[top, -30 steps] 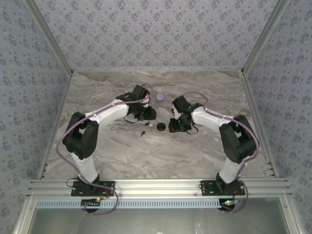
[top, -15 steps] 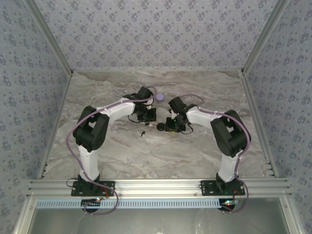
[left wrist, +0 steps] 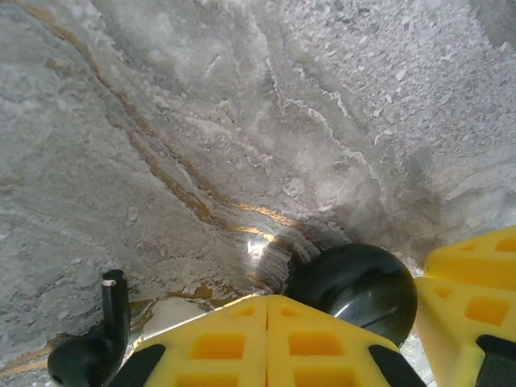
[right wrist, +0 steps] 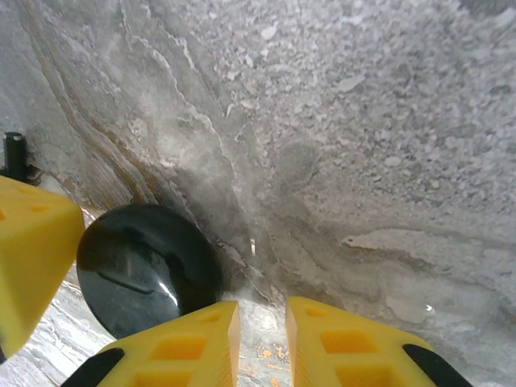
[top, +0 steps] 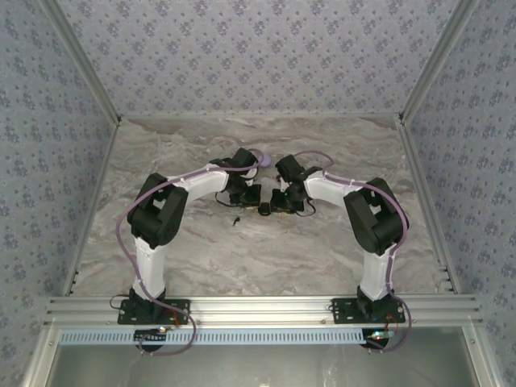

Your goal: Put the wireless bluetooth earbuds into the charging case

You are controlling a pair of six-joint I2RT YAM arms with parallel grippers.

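Observation:
Next, I open my left gripper, move it toward my right gripper and bring its fingers to both sides of the round case point(top: 264, 209) before closing, because the charging case point(left wrist: 356, 284) is outside my left gripper's closed fingers.
The glossy black round charging case point(top: 264, 210) lies shut on the marble table between both grippers. In the left wrist view the case point(left wrist: 355, 286) sits just right of my left gripper point(left wrist: 268, 300), whose yellow fingers are pressed together with nothing between them. In the right wrist view the case point(right wrist: 145, 266) touches the outer side of the left finger of my right gripper point(right wrist: 263, 310), which stands open by a narrow gap over bare table. One earbud point(left wrist: 97, 347) lies left of the left gripper, its stem pointing up in that view, and appears as earbud point(top: 236, 218) from above. The second earbud is hidden.
A pale lilac disc point(top: 264, 160) lies behind the left wrist, partly covered by it. The marble table point(top: 339, 242) is bounded by patterned walls and an aluminium frame point(top: 266, 306) at the near edge. The two grippers stand very close together around the case.
Both arms have closed in on the case from either side. The left gripper moved right and the right gripper moved left, so both now flank the case.

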